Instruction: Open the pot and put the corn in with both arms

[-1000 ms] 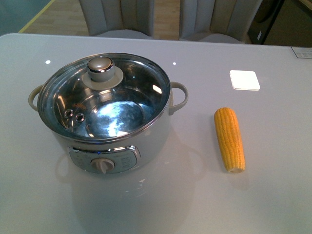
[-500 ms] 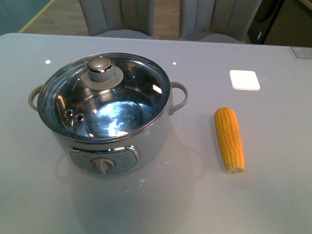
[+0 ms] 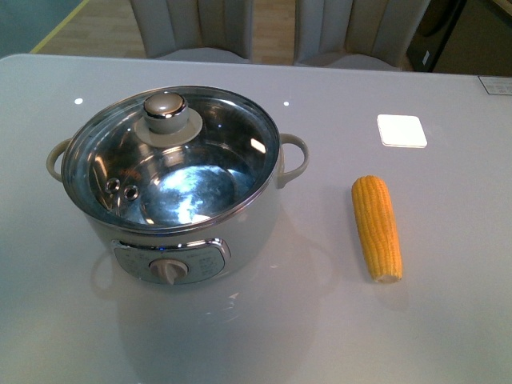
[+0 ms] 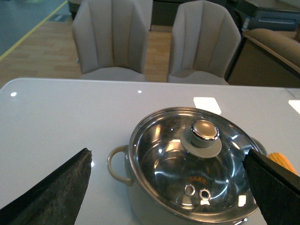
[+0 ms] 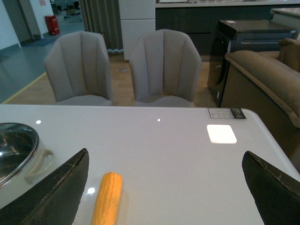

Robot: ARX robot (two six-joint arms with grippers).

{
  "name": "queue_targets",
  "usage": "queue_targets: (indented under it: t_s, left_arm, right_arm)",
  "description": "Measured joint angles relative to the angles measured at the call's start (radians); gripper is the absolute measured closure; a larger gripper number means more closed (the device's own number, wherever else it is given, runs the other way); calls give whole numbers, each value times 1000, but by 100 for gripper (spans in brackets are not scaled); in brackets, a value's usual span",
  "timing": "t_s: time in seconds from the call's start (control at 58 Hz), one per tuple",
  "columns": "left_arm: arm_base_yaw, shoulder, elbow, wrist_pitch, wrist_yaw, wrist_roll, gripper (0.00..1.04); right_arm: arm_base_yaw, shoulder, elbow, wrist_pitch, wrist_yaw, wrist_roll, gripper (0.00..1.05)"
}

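Observation:
I see only shiny metal through the glass lid, so I expect the white pot to be empty when I lift the lid off.
The white pot stands left of centre on the table, its dial panel facing me and its glass lid with a knob shut on top. The yellow corn lies bare on the table to the pot's right, clear of it. Neither arm shows in the front view. My left gripper is open, hanging short of the pot with the lid knob beyond its fingertips. My right gripper is open above the table, with the corn near one finger.
A white square of ceiling light is reflected in the table behind the corn. Two grey chairs stand at the far edge. The right wrist view catches the pot's loop handle beside the corn, and a sofa off the table's side.

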Motion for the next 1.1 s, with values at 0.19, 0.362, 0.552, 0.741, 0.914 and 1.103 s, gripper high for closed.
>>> queue_targets:
  t_s: [0.19, 0.362, 0.552, 0.741, 0.914, 1.103]
  left_arm:
    - [-6, 371, 109, 230, 68, 48, 7]
    - [-34, 594, 205, 316, 85, 76, 7]
    - [-81, 761, 299, 356, 96, 121, 7]
    - [-115, 888, 381, 371, 99, 140, 7]
    - [-149, 971, 453, 343, 99, 168, 7]
    - [-171, 1038, 512, 316, 98, 171, 7]
  right_arm:
    - [0, 0, 0, 0, 0, 0, 9]
    - [0, 0, 0, 0, 0, 0, 9]
    - [0, 0, 0, 0, 0, 0, 9]
    - [0, 0, 0, 0, 0, 0, 9]
    - [0, 0, 0, 0, 0, 0, 9]
    - [0, 0, 0, 0, 0, 0, 9]
